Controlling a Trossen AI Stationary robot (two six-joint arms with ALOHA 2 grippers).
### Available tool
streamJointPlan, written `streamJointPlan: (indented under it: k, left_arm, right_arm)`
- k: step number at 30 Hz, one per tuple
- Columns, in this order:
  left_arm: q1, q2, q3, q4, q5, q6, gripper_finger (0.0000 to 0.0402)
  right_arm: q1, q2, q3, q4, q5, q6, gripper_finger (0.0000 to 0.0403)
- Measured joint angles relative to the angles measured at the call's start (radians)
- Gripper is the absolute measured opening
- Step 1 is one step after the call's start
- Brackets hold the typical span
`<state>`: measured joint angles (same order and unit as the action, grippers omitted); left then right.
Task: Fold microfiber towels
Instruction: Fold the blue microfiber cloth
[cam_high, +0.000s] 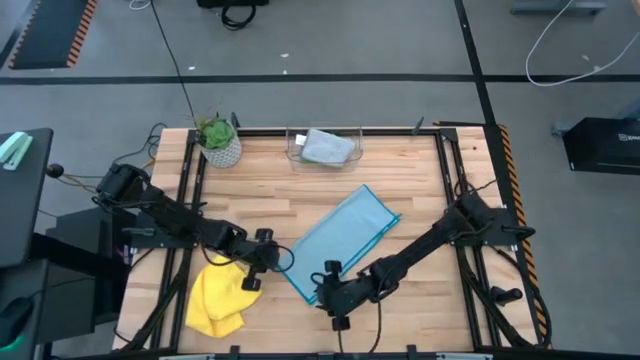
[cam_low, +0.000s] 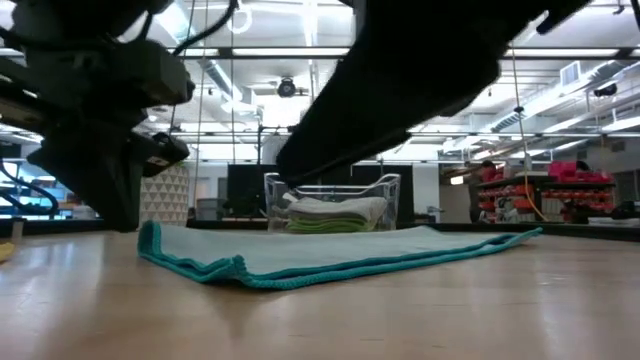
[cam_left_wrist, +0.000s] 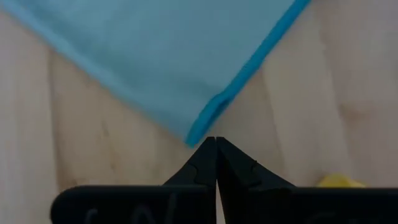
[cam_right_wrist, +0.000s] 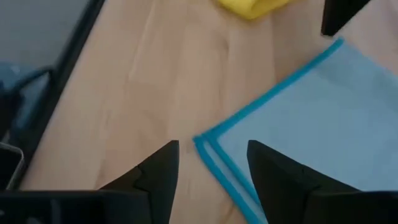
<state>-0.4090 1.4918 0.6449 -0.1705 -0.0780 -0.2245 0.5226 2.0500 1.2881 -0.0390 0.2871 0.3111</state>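
Observation:
I expect both layers of the light blue towel (cam_high: 345, 240) to fold over together when I carry it, because two teal edges (cam_right_wrist: 221, 160) lie on top of each other at the towel's near corner.
A light blue towel (cam_high: 345, 240), folded into a long strip, lies slantwise on the table's middle; it also shows in the low view (cam_low: 330, 250). My left gripper (cam_high: 285, 262) is shut, its tips (cam_left_wrist: 216, 142) right beside the strip's near-left corner (cam_left_wrist: 194, 138). My right gripper (cam_high: 322, 290) is open low over the strip's near corner (cam_right_wrist: 205, 144), one finger on either side, where two teal edges lie stacked. A crumpled yellow towel (cam_high: 218, 295) lies at the near left. A pale grey towel (cam_high: 325, 147) lies in the bin, with green folds under it (cam_low: 330, 226). My left gripper's shut fingertips stand at the blue towel's corner (cam_left_wrist: 194, 138), which is lifted a little off the table.
A clear plastic bin (cam_high: 296, 152) stands at the far edge's middle. A potted plant (cam_high: 218, 140) stands at the far left corner. Bare wood (cam_high: 420, 300) lies to the right of the blue towel.

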Motion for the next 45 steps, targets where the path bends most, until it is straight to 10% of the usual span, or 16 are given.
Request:
streamJointPlan:
  k: [13, 25, 33, 45]
  left_arm:
    - [-0.103, -0.007, 0.001, 0.019, -0.055, -0.097, 0.0016]
    - [-0.146, -0.007, 0.001, 0.050, -0.073, -0.135, 0.0019]
    - [-0.150, -0.008, 0.001, 0.176, -0.073, -0.138, 0.0017]
    - [-0.240, 0.144, 0.062, 0.392, -0.165, 0.003, 0.0174]
  right_arm:
    - [-0.001, 0.174, 0.169, -0.106, 0.057, 0.005, 0.0190]
    - [-0.013, 0.171, 0.165, -0.158, 0.112, 0.049, 0.0014]
    - [0.066, 0.125, 0.163, -0.304, 0.061, 0.095, 0.0009]
    - [0.261, 0.030, 0.162, -0.445, 0.061, 0.298, 0.0005]
